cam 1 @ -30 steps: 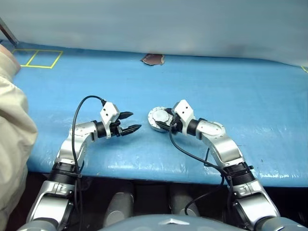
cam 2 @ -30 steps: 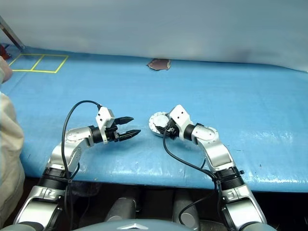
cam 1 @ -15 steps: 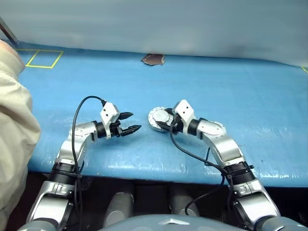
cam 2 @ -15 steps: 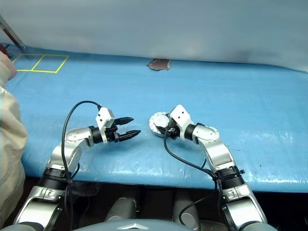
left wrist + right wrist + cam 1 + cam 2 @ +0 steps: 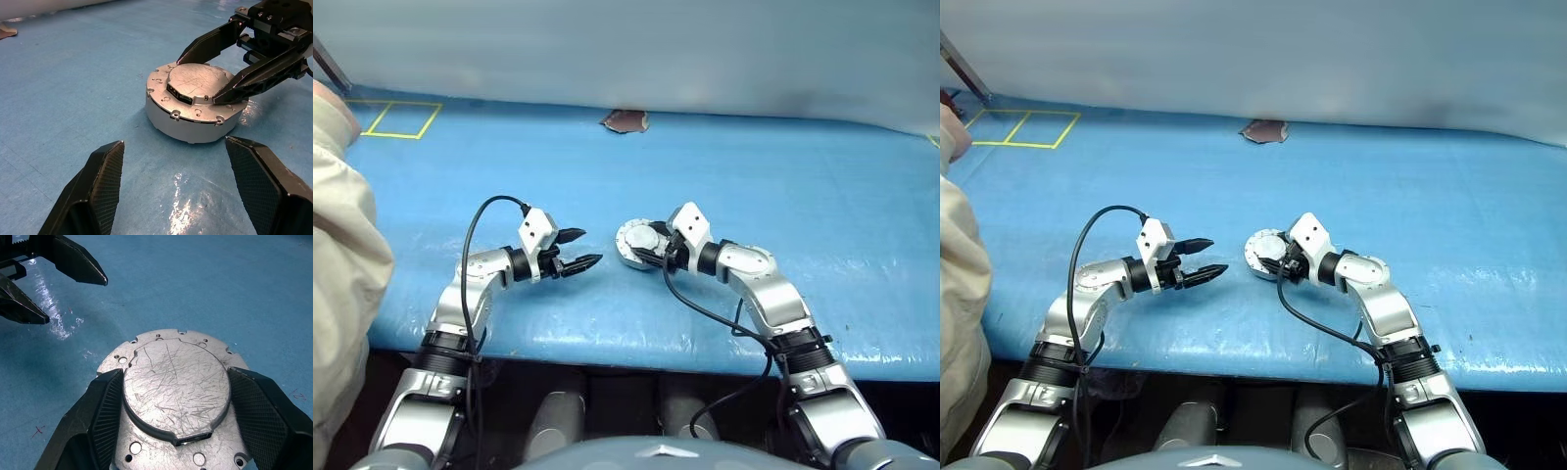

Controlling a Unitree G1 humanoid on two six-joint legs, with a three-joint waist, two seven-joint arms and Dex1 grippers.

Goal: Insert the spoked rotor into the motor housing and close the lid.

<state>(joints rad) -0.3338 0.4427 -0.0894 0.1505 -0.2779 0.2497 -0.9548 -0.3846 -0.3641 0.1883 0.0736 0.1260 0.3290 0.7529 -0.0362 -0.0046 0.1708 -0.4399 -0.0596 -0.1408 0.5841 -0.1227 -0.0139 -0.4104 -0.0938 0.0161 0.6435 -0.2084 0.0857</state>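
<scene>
The lid [image 5: 641,238] is level and flush on top of the motor housing [image 5: 633,261]. Both will come up together as one closed puck when I lift.
The motor housing [image 5: 166,117] lies flat on the blue table, a squat silver puck with the lid [image 5: 176,387] down on top, scratched face up. My right gripper [image 5: 175,371] reaches over it from the right, closed on it. Its two black fingers [image 5: 254,81] stand on either side of the lid's raised centre plate, just above the rim. My left gripper [image 5: 590,247] hovers open a short way to the housing's left, pointing at it with nothing between its fingers. The spoked rotor is out of view.
A person's beige sleeve [image 5: 337,245] fills the left edge by the table's corner. Yellow tape squares [image 5: 396,117] mark the far left back. A small brown patch [image 5: 625,120] lies at the table's back edge under the grey backdrop.
Both arms and the housing have stayed where they were. The person's sleeve at the left has shifted slightly.
</scene>
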